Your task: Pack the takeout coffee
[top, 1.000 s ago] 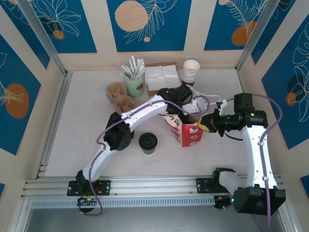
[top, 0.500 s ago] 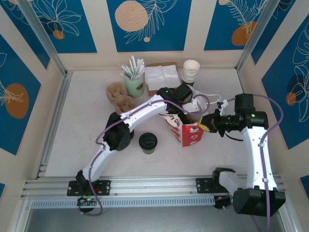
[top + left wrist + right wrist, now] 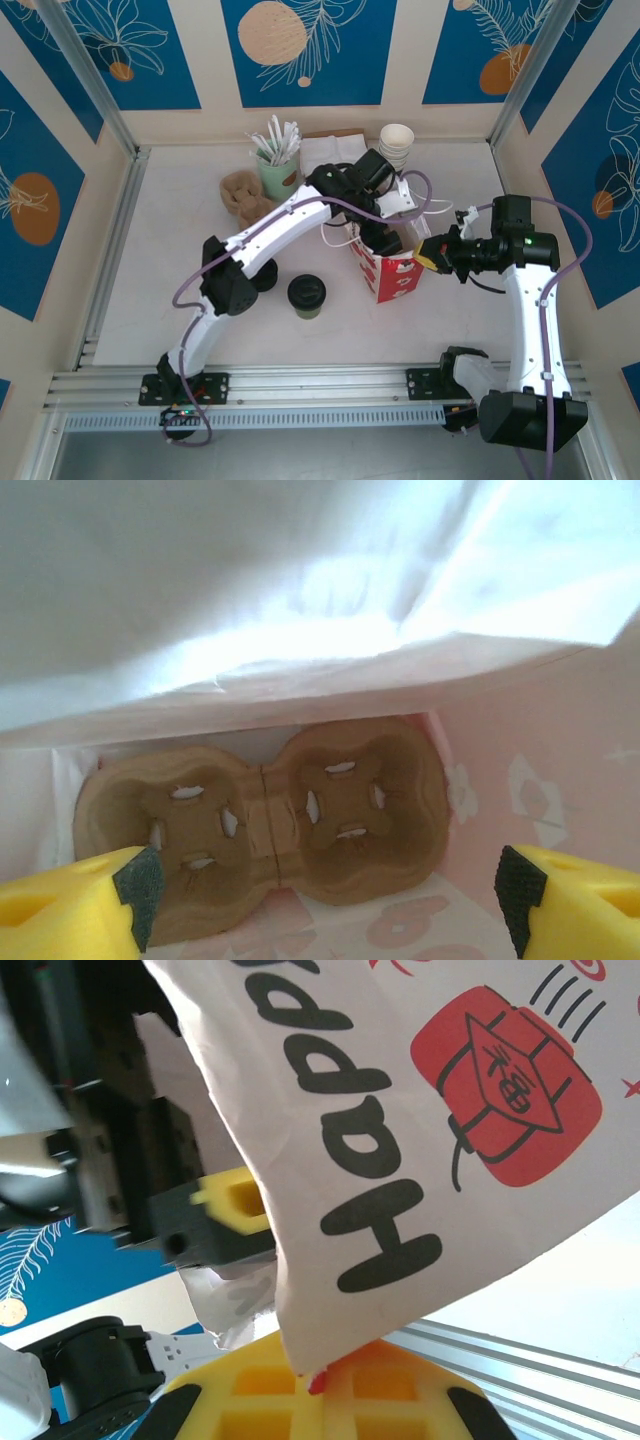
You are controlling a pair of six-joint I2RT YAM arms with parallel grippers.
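Observation:
I should take the bag's rim farther outward with my right gripper and pull the bag straight, because the paper bag stands crooked with its side sagging over the cup carrier.
The takeout coffee, a dark cup with a black lid, stands on the table left of the red-and-white paper bag. My left gripper hangs over the bag's mouth. In the left wrist view this gripper is open with nothing between its yellow fingertips. Below it a brown cardboard cup carrier lies on the floor of the bag. My right gripper is shut on the bag's right rim, and the printed bag wall runs down into its closed yellow pads.
At the back stand a stack of cardboard carriers, a green cup of utensils, napkins and stacked white cups. A short black stack sits by the left arm's elbow. Walls close in left, right and behind.
My left gripper has opened wide and risen from deep in the bag toward its mouth, the arm swinging back. The right gripper and the coffee have not moved.

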